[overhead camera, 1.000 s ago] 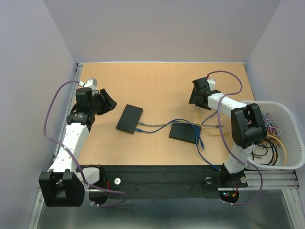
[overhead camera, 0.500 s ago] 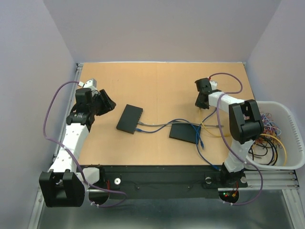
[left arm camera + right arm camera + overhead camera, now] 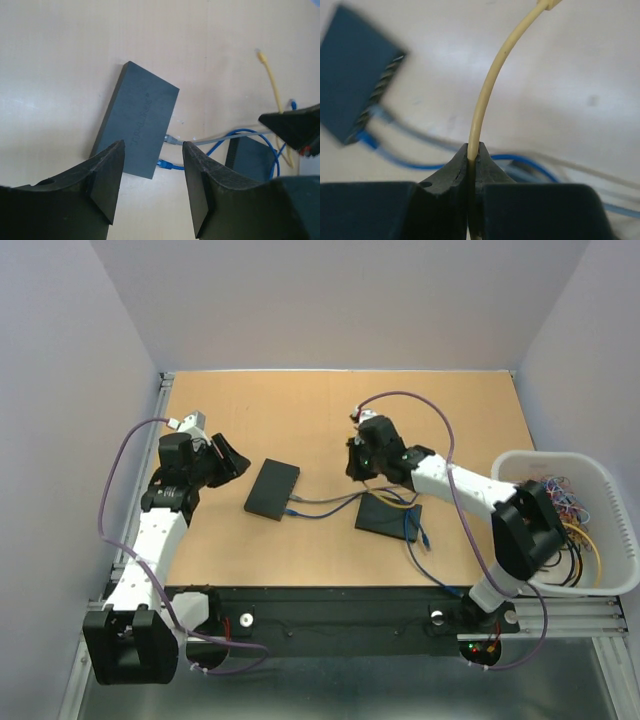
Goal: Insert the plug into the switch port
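The yellow plug [image 3: 550,4] sticks out free, so the robot's right gripper should keep moving toward the open, empty left gripper [image 3: 247,457] and let go once that one holds the plug.
The dark grey switch [image 3: 272,488] lies flat left of the table's middle, with a grey plug [image 3: 170,139] and a blue plug [image 3: 167,164] in its ports. My right gripper [image 3: 360,460] hovers right of the switch. In the right wrist view it [image 3: 474,150] is shut on a thin yellow cable [image 3: 487,90], a stretch behind its plug [image 3: 547,4], and the switch's [image 3: 355,90] port side shows at upper left. My left gripper [image 3: 152,190] stands open above the table just left of the switch [image 3: 140,125], holding nothing. The yellow plug [image 3: 261,55] hangs free beyond it.
A second dark box [image 3: 388,515] lies right of the switch, with blue and grey cables looping around it. A white basket [image 3: 622,520] of tangled cables stands at the right edge. A black rail runs along the near edge.
My right gripper shut on the yellow cable and swung left from the back right to the middle, near the switch. The left arm shifted only slightly.
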Robot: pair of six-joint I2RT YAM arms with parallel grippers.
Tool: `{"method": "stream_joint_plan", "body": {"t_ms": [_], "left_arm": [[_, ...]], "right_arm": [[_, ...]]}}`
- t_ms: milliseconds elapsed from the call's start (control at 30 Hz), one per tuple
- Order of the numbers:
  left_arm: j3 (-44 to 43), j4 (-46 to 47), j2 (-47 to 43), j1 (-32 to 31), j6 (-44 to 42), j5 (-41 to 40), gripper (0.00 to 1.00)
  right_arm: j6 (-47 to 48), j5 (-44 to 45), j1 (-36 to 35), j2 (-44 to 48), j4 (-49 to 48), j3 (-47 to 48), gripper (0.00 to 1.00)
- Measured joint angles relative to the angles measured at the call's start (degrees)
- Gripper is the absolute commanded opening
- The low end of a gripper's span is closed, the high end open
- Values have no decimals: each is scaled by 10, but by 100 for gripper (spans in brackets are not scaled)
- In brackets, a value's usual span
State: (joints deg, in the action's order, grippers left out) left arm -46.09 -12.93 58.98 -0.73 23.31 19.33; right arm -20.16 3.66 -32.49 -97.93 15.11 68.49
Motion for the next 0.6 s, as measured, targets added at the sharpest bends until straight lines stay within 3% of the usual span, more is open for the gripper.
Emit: {"method": "stream_joint_plan", "body": {"t_ms": [267,600], "left_arm": [[79,99,-24,-30,85,51,61],[139,227,-24,-124,204,54,60]], "right_arm": [[49,-50,-187,139,-68,-93,1],[54,-67,-259,150,-112,-139,1]]}}
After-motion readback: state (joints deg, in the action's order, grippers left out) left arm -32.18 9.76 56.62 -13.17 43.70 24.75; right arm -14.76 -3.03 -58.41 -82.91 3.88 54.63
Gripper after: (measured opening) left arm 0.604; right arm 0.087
